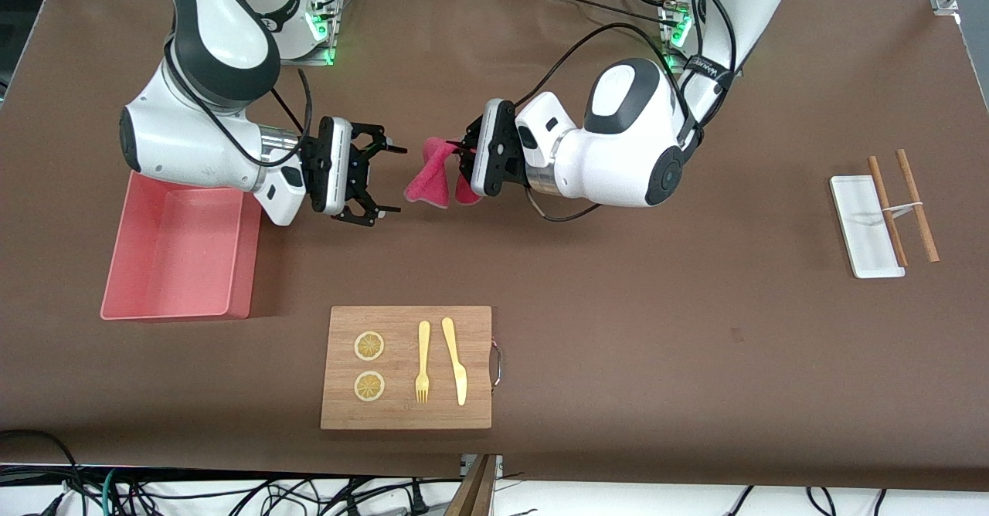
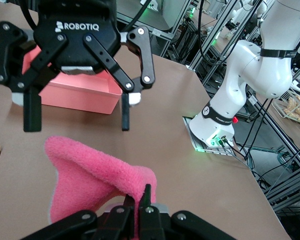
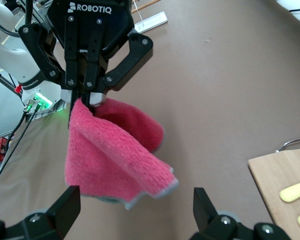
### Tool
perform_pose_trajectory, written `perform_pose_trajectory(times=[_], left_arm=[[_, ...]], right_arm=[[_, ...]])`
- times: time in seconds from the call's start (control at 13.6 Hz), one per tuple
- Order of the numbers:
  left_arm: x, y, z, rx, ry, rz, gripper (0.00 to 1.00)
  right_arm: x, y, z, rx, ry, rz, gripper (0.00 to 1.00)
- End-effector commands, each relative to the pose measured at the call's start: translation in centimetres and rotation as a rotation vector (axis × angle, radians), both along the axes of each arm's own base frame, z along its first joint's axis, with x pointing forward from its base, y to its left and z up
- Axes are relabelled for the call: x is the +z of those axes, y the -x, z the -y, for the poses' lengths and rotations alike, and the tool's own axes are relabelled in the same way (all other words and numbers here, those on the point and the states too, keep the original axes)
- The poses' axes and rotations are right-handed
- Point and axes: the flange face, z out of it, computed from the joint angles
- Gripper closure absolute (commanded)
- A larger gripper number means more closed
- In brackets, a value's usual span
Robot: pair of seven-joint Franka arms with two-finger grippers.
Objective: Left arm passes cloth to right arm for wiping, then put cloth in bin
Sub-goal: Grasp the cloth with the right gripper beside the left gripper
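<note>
The magenta cloth (image 1: 430,178) is hanging limp and has a grey rim (image 3: 132,201), so it will flop and show a grey bottom side when I carry it.
My left gripper (image 1: 462,157) is shut on the magenta cloth (image 1: 433,174) and holds it in the air over the brown table, toward the right arm. The cloth hangs from the fingers and shows in the left wrist view (image 2: 90,175) and the right wrist view (image 3: 115,155). My right gripper (image 1: 388,178) is open and empty, facing the cloth with a small gap, beside the salmon-pink bin (image 1: 131,300). In the right wrist view its fingers (image 3: 67,205) flank the cloth's lower edge without touching. The left gripper shows there too (image 3: 87,97). The bin is empty.
A wooden board (image 1: 479,415) with two lemon slices (image 1: 369,346), a fork (image 1: 423,361) and a knife (image 1: 454,360) lies nearer the front camera. A white flat tray (image 1: 858,230) with two brown sticks (image 1: 916,205) sits toward the left arm's end.
</note>
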Motion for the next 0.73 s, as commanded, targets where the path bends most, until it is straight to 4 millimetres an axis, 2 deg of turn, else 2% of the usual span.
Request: perform_pose_trajectory(times=[0.0,0.07,0.37,0.66], left_arm=[[-0.1,-0.1,0.2,-0.010,0.031,0.022,1.00],[-0.2,-0.2,0.2,-0.013,0.034,0.026,1.00],[-0.2,-0.2,0.2,-0.015,0.037,0.027,1.00],[-0.1,-0.2,0.2,-0.013,0.039,0.028,1.00]], right_arm=[[0.6,1.0,-2.1,-0.004,0.063,0.007,0.00],[0.6,1.1,-2.6,0.001,0.079,0.023,0.00],[1.0,0.7,-2.8,0.023,0.133,0.074,0.00],[1.3,1.5,-5.2,0.009,0.150,0.079,0.01]])
